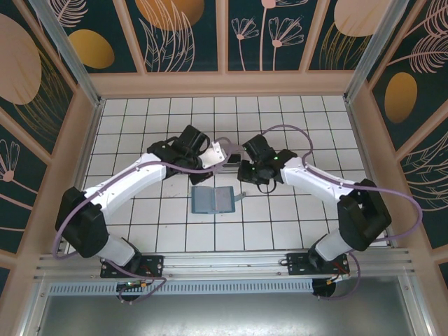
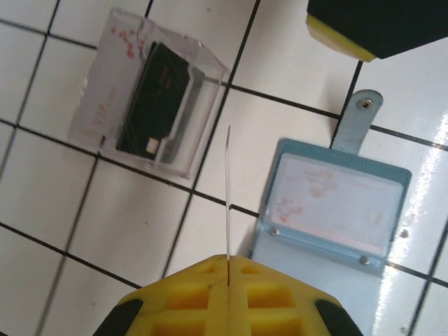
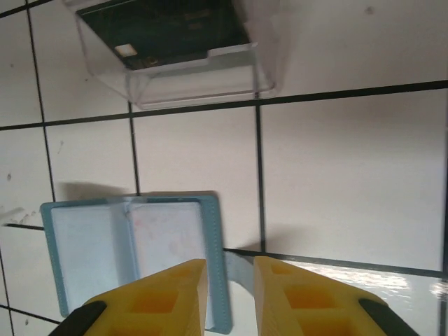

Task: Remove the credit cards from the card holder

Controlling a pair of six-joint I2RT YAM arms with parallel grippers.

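The credit card [image 2: 227, 182] sticks out free and straight from the left gripper's fingers, so the robot should keep carrying it until it stands beside the clear box's pale card [image 2: 110, 87].
The card holder [image 1: 212, 200] lies open on the tiled floor, teal-blue, its snap strap [image 2: 358, 115] spread out flat. A pale pinkish credit card [image 2: 329, 203] sits behind its clear window. My left gripper [image 2: 228, 259] is shut on another thin credit card [image 2: 228, 182], seen edge-on and standing straight up from the yellow pads, left of the holder. My right gripper [image 3: 229, 269] is open and hovers above the card holder's [image 3: 133, 252] right edge; the strap [image 3: 241, 260] shows in the gap between its fingers.
A clear plastic box [image 2: 150, 115] holding a dark card and a pale card stands just beyond the holder, also seen from the right wrist as the clear box [image 3: 175, 49]. Both arms meet over the middle of the floor [image 1: 140, 224]; wooden walls ring it.
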